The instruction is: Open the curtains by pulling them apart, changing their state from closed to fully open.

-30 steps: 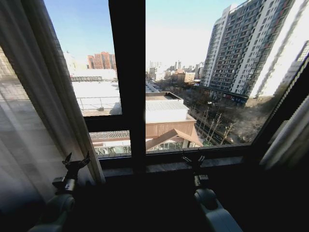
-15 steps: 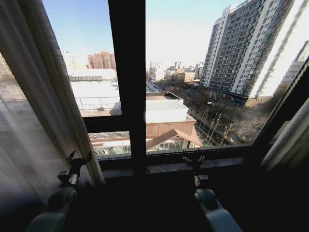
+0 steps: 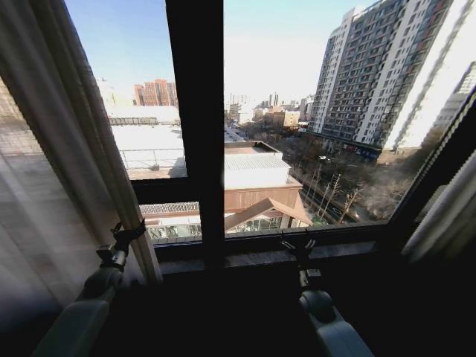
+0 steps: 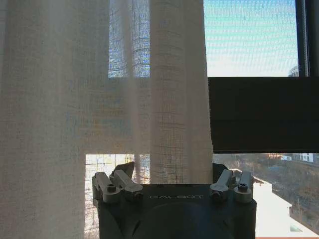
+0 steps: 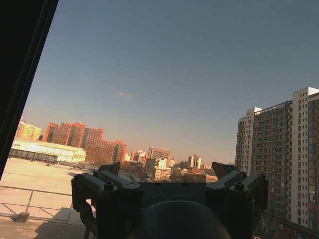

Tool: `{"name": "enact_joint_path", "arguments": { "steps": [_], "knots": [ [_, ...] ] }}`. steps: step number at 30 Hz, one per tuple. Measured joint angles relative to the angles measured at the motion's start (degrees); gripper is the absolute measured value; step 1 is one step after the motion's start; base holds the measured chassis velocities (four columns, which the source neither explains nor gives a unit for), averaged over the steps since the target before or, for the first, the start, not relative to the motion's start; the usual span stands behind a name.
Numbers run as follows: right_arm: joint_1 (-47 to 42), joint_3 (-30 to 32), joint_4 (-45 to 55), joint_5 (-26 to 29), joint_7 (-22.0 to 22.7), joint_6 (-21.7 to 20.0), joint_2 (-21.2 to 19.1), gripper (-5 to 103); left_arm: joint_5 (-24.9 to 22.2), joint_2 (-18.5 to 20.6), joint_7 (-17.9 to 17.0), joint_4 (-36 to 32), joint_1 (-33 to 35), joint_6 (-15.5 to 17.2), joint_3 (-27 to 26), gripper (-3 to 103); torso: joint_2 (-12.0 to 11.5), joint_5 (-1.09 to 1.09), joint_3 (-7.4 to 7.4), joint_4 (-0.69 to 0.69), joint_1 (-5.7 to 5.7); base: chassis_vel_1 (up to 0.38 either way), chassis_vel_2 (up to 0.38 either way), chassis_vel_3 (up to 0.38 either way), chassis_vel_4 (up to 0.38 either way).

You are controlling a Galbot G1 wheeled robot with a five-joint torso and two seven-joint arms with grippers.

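Daylight (image 3: 26, 167) shines through the loose folds of the sheer curtain, so the curtain (image 3: 108, 149) will gather to the side and uncover a wide pane when the robot pulls the curtain's edge.
The left curtain (image 3: 52, 171) is a sheer white pleated panel gathered at the window's left side, with its inner edge reaching the sill. My left gripper (image 3: 128, 233) is up against that edge, low down near the sill. In the left wrist view a fold of the left curtain (image 4: 169, 109) hangs between the spread fingers of the left gripper (image 4: 172, 175), which is open. The right curtain (image 3: 446, 212) is bunched at the far right. Open and holding nothing, my right gripper (image 3: 297, 244) stands by the sill in the middle, and the right gripper (image 5: 167, 172) faces bare glass.
A thick black window frame bar (image 3: 195, 126) runs up the middle, with a crossbar (image 3: 160, 190) lower left. The dark sill (image 3: 260, 256) lies just ahead of both grippers. City buildings show through the glass.
My left gripper has moved forward and slightly right, up to the left curtain's inner edge. The right arm has not moved.
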Motion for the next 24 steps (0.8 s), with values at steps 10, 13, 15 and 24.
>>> {"name": "enact_joint_path", "arguments": {
  "steps": [10,13,15,24],
  "knots": [
    [0.0,0.0,0.0,0.0,0.0,0.0,0.0,100,-0.5,-0.1,0.0,-0.1,0.2,-0.3,-0.4,49,0.0,0.00,0.00,-0.01,0.00,0.000,0.000,0.000,0.000],
    [0.0,0.0,0.0,0.0,0.0,0.0,0.0,100,-0.5,-0.2,0.0,-0.4,0.3,-0.3,-0.4,32,0.0,0.01,0.00,-0.01,0.00,0.000,0.000,0.000,0.000],
    [0.0,0.0,0.0,0.0,0.0,0.0,0.0,100,-0.5,-0.2,0.0,-0.4,0.3,-0.3,-0.5,32,0.0,0.01,0.00,-0.01,0.00,0.000,0.000,0.000,0.000],
    [0.0,0.0,0.0,0.0,0.0,0.0,0.0,100,-0.5,-0.1,-0.2,-1.6,2.6,-0.5,-2.2,1,0.0,0.01,0.00,-0.02,0.00,0.000,0.000,0.000,0.000]
  ]
}}
